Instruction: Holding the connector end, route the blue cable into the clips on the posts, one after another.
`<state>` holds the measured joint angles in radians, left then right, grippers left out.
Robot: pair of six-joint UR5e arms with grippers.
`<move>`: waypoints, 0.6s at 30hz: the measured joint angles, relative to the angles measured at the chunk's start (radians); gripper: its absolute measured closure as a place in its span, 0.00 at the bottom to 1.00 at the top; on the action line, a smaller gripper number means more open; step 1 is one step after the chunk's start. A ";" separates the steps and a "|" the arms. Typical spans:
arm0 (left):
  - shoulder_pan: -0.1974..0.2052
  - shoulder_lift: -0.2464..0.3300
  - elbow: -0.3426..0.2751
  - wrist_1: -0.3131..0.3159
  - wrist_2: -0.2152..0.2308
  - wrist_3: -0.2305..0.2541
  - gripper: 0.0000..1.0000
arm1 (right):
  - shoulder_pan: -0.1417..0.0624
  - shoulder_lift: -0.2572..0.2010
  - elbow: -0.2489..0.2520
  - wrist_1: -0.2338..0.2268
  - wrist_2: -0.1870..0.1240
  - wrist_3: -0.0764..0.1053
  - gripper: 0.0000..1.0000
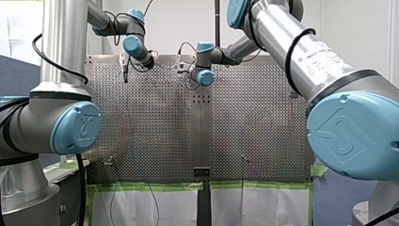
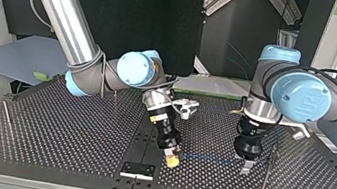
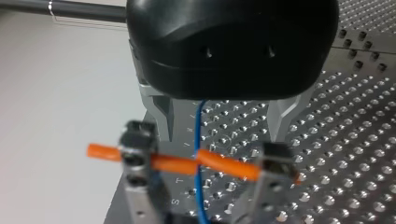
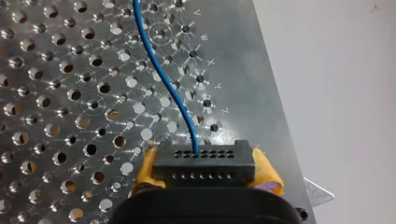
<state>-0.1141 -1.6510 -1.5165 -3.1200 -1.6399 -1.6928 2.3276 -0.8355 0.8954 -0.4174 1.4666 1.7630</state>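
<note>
The blue cable [image 4: 159,70] comes out of the connector in a smooth bow [image 4: 184,110], so I expect it to swing to the side in a gentle curve when I carry it.
My right gripper [image 4: 205,176] has its yellow pads shut on a black connector [image 4: 204,161] with rows of small holes. The thin blue cable [image 4: 164,81] leaves the connector and runs ahead over the perforated plate. In the top view that gripper [image 2: 173,160] hangs low near the table's middle, and the blue cable [image 2: 210,157] stretches toward my left gripper [image 2: 245,167]. My left gripper [image 3: 201,172] stands closed, its metal fingers [image 3: 136,158] a little apart. The blue cable [image 3: 200,191] passes between them, and each fingertip carries its own orange tube [image 3: 219,164], the two meeting at the cable.
A thin post [image 2: 267,172] stands just beside my left gripper at the top view's right. Another post [image 2: 6,111] rises at the far left, and a third [image 2: 114,97] behind my right arm. A black bracket [image 2: 137,170] sits at the near edge.
</note>
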 joint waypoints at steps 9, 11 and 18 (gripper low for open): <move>0.016 -0.038 0.037 0.002 0.008 -0.029 0.02 | 0.000 0.000 0.000 0.000 0.000 0.000 1.00; 0.017 -0.049 0.042 0.002 0.007 -0.029 0.02 | 0.000 0.000 0.000 0.000 0.000 0.000 1.00; 0.018 -0.058 0.048 0.002 -0.001 -0.025 0.02 | 0.002 0.000 0.000 0.000 0.001 0.000 1.00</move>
<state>-0.0957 -1.7091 -1.4683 -3.1179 -1.6414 -1.7183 2.3293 -0.8352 0.8955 -0.4174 1.4672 1.7627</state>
